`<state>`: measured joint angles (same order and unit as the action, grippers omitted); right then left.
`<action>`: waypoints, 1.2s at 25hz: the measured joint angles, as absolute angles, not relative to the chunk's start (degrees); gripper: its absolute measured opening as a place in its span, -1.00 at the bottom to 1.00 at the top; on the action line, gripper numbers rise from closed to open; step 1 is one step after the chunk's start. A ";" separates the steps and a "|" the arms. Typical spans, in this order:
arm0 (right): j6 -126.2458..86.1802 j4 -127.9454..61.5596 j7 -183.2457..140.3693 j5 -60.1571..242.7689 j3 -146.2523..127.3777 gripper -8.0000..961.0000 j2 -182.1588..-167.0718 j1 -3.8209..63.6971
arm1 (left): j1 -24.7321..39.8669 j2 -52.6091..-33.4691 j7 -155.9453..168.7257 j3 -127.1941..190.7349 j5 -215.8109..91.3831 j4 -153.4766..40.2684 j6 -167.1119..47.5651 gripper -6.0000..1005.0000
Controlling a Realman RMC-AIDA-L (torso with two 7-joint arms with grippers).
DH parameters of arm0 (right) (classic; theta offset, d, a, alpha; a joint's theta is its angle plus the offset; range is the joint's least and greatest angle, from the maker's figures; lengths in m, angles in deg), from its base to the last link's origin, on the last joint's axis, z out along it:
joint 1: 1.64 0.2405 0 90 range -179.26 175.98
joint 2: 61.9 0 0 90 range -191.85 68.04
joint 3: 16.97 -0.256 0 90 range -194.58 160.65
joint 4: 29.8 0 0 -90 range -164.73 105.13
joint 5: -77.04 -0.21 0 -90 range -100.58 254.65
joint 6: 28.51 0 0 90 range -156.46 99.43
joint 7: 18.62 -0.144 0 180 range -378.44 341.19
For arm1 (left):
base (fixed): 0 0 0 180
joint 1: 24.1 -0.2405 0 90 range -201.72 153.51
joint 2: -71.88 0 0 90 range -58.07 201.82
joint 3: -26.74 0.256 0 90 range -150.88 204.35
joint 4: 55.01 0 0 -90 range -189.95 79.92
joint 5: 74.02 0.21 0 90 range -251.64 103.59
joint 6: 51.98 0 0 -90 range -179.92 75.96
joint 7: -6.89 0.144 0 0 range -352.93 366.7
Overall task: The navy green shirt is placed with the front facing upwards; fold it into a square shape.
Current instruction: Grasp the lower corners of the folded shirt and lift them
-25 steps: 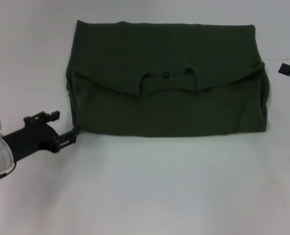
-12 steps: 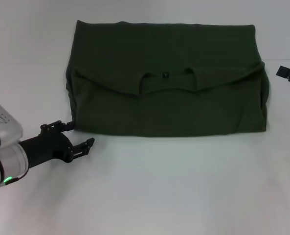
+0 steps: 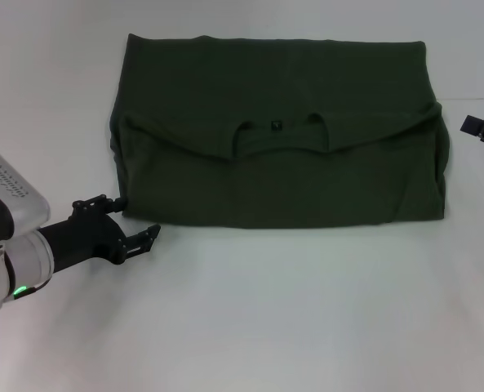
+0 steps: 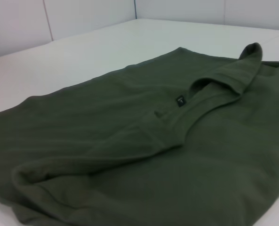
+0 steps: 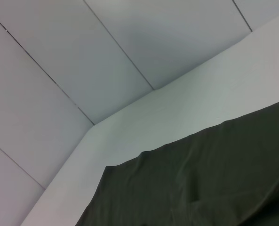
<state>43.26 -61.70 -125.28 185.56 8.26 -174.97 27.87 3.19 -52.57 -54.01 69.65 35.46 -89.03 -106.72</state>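
Note:
The shirt's near edge [image 3: 282,223] is free at the corner across from my left gripper, so my right gripper should grab that corner [image 3: 437,214] before both grippers fold the edge over.
The dark olive green shirt [image 3: 278,175] lies on the white table [image 3: 307,310], folded into a wide rectangle. Its collar and small dark neck label [image 3: 277,125] show at the middle, and no lettering is visible. My left gripper [image 3: 138,216] is open and empty just off the shirt's near left corner, low over the table. The left wrist view looks across the shirt [image 4: 177,155] from that corner, with the label [image 4: 180,100] in sight. Only the tip of my right gripper [image 3: 481,128] shows at the frame's right edge, beside the shirt's right side. The right wrist view shows part of the shirt [image 5: 200,188].
Bare white tabletop surrounds the shirt, with a wide strip in front of it. Pale panelled walls [image 5: 83,61] rise behind the table's far edge.
My left gripper has swung from left of the shirt's corner to the right, to just in front of that corner. The right gripper tip has drifted slightly lower. The shirt has not moved.

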 joint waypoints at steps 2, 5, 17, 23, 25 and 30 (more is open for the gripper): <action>43.26 -61.70 -125.22 185.50 8.26 0.48 -175.03 27.77 | 3.20 -52.57 -53.85 69.97 35.34 -89.16 -106.70 0.46; 43.26 -61.70 -125.05 185.33 8.26 0.47 -175.06 27.62 | 3.27 -52.62 -53.16 70.22 35.20 -89.29 -106.68 0.29; 43.35 -61.70 -125.06 185.27 8.38 0.43 -174.85 26.97 | 4.08 -52.67 -53.46 70.14 35.13 -89.11 -104.29 -0.28; 43.83 -61.75 -127.12 188.02 8.94 0.41 -173.67 26.82 | 4.41 -52.67 -53.55 70.24 35.13 -89.02 -104.25 -0.68; 43.85 -61.98 -129.31 191.41 9.34 0.41 -172.96 27.13 | 4.37 -52.66 -53.56 70.25 35.13 -89.18 -104.57 -0.82; 43.96 -62.42 -132.70 197.50 10.60 0.39 -172.45 28.17 | 3.93 -52.61 -54.34 70.22 35.15 -89.67 -106.33 -0.96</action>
<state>43.96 -62.42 -132.70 197.50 10.60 -172.45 28.17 3.93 -52.61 -54.34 70.22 35.15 -89.67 -106.33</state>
